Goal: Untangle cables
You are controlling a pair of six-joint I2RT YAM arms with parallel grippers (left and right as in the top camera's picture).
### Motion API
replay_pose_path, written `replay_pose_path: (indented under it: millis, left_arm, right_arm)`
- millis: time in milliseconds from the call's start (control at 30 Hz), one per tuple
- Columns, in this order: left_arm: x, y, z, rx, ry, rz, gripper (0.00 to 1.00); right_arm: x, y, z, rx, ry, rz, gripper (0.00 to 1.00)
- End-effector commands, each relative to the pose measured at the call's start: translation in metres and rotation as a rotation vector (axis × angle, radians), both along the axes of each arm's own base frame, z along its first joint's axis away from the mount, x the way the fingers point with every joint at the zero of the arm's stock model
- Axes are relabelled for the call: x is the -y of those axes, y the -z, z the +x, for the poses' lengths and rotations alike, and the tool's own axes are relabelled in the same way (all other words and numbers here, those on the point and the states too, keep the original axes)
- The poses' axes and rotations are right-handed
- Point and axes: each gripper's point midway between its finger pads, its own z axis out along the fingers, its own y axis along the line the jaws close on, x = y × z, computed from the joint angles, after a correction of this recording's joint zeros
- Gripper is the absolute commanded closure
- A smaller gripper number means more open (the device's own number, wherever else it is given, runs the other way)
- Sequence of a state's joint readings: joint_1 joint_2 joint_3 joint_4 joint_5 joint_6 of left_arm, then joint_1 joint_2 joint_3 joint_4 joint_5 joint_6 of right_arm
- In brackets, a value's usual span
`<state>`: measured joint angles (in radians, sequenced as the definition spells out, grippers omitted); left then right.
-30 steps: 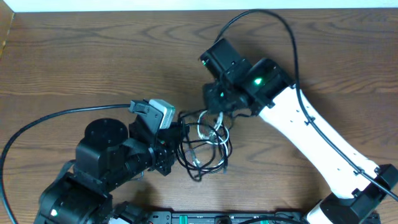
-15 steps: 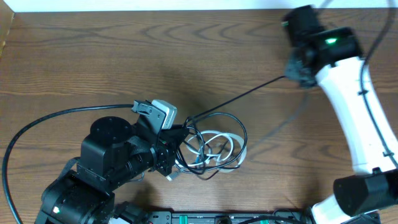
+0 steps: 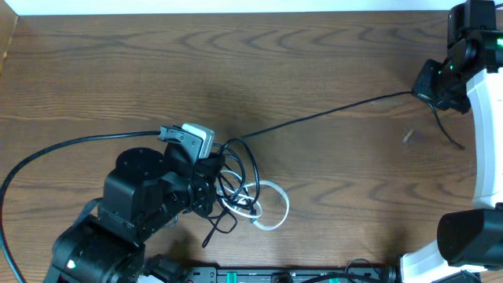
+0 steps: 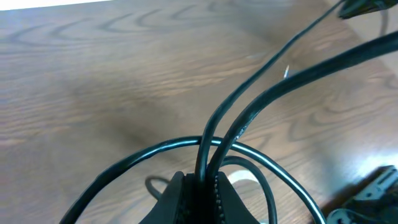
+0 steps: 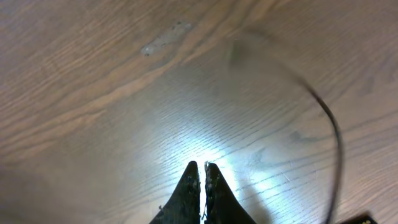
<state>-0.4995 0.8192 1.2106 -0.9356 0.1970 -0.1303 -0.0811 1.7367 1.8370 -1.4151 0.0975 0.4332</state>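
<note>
The black cable is tight while loops (image 3: pixel 242 160) stay bunched at my left gripper, so I should open both grippers and move my right gripper to the tangle (image 3: pixel 240 201).
A tangle of thin black cables (image 3: pixel 236 177) with one white cable (image 3: pixel 275 206) lies at the table's centre front. My left gripper (image 3: pixel 216 169) is shut on black cable strands at the tangle's left side; in the left wrist view the fingers (image 4: pixel 201 177) pinch two black strands (image 4: pixel 214 134), with white cable (image 4: pixel 239 180) behind. My right gripper (image 3: pixel 424 90) is at the far right, shut on one black cable (image 3: pixel 330 114) stretched taut from the tangle. Its free tail (image 3: pixel 448 130) hangs past the gripper. In the right wrist view the jaws (image 5: pixel 200 165) are closed, the tail (image 5: pixel 336 137) blurred at right.
A thick black arm wire (image 3: pixel 63 149) arcs across the left of the table. A black device (image 3: pixel 275 275) sits along the front edge. A small pale mark (image 3: pixel 409 135) is on the wood near the right gripper. The table's back edge (image 3: pixel 236 11) runs along the top.
My right gripper has travelled from the tangle to the far right, drawing one black cable out taut. The tangle has loosened and shifted slightly. My left gripper has kept its hold.
</note>
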Motion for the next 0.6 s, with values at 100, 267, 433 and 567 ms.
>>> replay_pose_path:
  millis: [100,267,433,567]
  left_arm:
    - [0.008,-0.015,0.008,0.037,0.015,-0.038,0.92]
    - [0.060,-0.075,0.008,0.202,0.268,-0.271,0.92]
    - [0.094,-0.134,-0.013,0.392,0.554,-0.442,0.92]
    - [0.089,-0.112,0.015,0.326,0.438,-0.388,0.64]
  right_arm:
    - [-0.045,-0.001,0.004,0.021,-0.281,0.198,0.09]
    - [-0.157,-0.036,-0.018,0.173,-0.860,0.615,0.01]
    - [-0.177,-0.019,-0.033,0.068,-0.977,0.471,0.01]
    - [-0.166,0.000,-0.040,-0.070,-0.892,0.246,0.01]
